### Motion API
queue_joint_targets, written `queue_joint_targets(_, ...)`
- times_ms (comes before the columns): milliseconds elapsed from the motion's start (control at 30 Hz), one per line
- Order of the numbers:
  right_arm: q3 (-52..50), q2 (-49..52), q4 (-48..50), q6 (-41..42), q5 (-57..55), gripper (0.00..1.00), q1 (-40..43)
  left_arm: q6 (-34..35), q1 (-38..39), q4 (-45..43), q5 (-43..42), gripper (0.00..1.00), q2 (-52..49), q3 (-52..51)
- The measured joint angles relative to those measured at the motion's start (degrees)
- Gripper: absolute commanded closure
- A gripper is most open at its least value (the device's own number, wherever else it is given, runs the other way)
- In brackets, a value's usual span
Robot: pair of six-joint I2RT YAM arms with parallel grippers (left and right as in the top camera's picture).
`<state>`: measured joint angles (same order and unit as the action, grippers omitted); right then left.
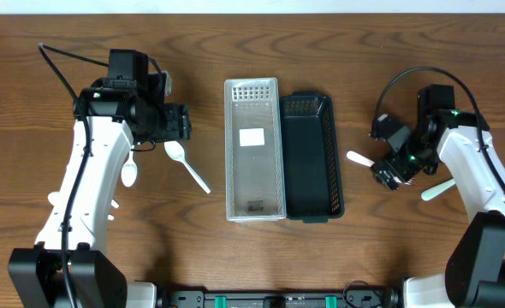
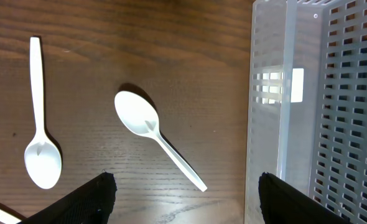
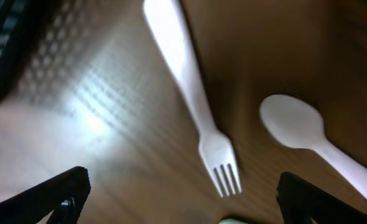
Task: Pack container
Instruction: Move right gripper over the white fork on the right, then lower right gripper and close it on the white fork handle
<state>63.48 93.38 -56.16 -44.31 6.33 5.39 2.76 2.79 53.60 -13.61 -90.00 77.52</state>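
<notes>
The fork's teeth (image 3: 226,179) are closest to my right gripper's fingers and the fork's handle points away at a slant, so next I line up the fingers and grab the fork's neck (image 3: 210,132).
A clear perforated container (image 1: 254,150) lies at the table's middle, with a black container (image 1: 311,158) touching its right side. A white spoon (image 1: 187,164) lies left of the clear container, and a second spoon (image 1: 130,174) lies further left. My left gripper (image 1: 182,124) is open and empty above them. In the left wrist view, the near spoon (image 2: 152,134) lies ahead of the open jaws (image 2: 186,202), with the clear container (image 2: 320,106) at right. My right gripper (image 1: 389,175) is open over a white fork (image 3: 196,93), next to a third spoon (image 3: 301,134).
The fork's handle (image 1: 359,159) points toward the black container, and the right-hand spoon (image 1: 436,190) lies just past my right gripper. The far spoon also shows in the left wrist view (image 2: 40,124). A corner of the black container (image 3: 0,37) shows in the right wrist view.
</notes>
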Motion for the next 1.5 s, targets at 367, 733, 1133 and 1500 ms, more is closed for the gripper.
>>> queue_joint_targets(367, 2.4, 0.0, -4.7, -5.8, -5.9, 0.01, -2.5, 0.0, 0.0, 0.0, 0.0, 0.25, 0.0, 0.0)
queue_joint_targets(733, 14.9, 1.8, -12.6, -10.7, -9.3, 0.01, -3.7, 0.0, 0.0, 0.0, 0.0, 0.24, 0.0, 0.0)
queue_joint_targets(1133, 14.9, 16.3, -15.8, -10.3, -7.1, 0.05, -3.7, 0.0, 0.0, 0.0, 0.0, 0.24, 0.0, 0.0)
queue_joint_targets(1500, 14.8, 16.9, -14.3, -8.8, -6.7, 0.01, -2.8, 0.0, 0.0, 0.0, 0.0, 0.24, 0.0, 0.0)
